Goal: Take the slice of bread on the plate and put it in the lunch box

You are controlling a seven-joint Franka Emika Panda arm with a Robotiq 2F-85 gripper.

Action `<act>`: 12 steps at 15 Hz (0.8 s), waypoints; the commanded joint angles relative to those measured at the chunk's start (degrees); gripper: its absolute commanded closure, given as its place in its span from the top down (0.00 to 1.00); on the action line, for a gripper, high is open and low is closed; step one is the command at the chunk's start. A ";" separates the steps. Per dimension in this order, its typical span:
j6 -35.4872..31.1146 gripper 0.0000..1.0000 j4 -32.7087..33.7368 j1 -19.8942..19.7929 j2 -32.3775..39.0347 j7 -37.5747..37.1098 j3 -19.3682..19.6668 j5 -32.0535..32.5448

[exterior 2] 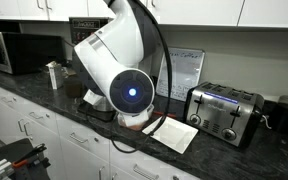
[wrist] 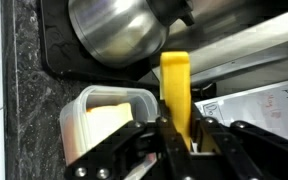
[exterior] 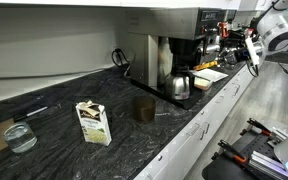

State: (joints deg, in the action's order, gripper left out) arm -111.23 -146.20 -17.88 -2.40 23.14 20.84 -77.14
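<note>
My gripper is holding the slice of bread (wrist: 176, 88) on edge beside the open lunch box (wrist: 106, 114). It should next go over the lunch box and lower, then let go inside the lunch box's sides.
In the wrist view my gripper (wrist: 176, 128) is shut on the slice of bread (wrist: 174, 80), a flat yellow piece held on edge that sticks up between the fingers. The clear plastic lunch box (wrist: 84, 100) lies just left of the held slice, with a pale slab inside it. The gripper hangs above the box's right edge. In an exterior view the gripper (exterior: 247, 50) is at the far end of the counter, past the coffee machine. The plate is visible on the counter, between the box and the toaster. In an exterior view the arm (exterior 2: 124, 70) hides the box and the bread.
A steel coffee pot (wrist: 119, 30) on a black tray sits close behind the box, also seen in an exterior view (exterior: 179, 87). A whiteboard with handwriting (wrist: 264, 105) lies right of the gripper. A toaster (exterior 2: 224, 112), a carton (exterior: 92, 122), a dark cup (exterior: 144, 108) and a glass bowl (exterior: 19, 137) stand on the counter.
</note>
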 commanded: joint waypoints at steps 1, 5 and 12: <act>2.09 0.05 4.12 -0.57 5.87 0.91 -0.52 -1.56; 2.79 0.05 6.95 -0.74 10.45 0.87 -0.82 -2.51; 4.19 0.05 10.93 -0.53 16.23 0.60 -2.02 -3.92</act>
State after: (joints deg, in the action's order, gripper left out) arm -108.93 -137.40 -17.87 11.56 23.24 19.40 -80.01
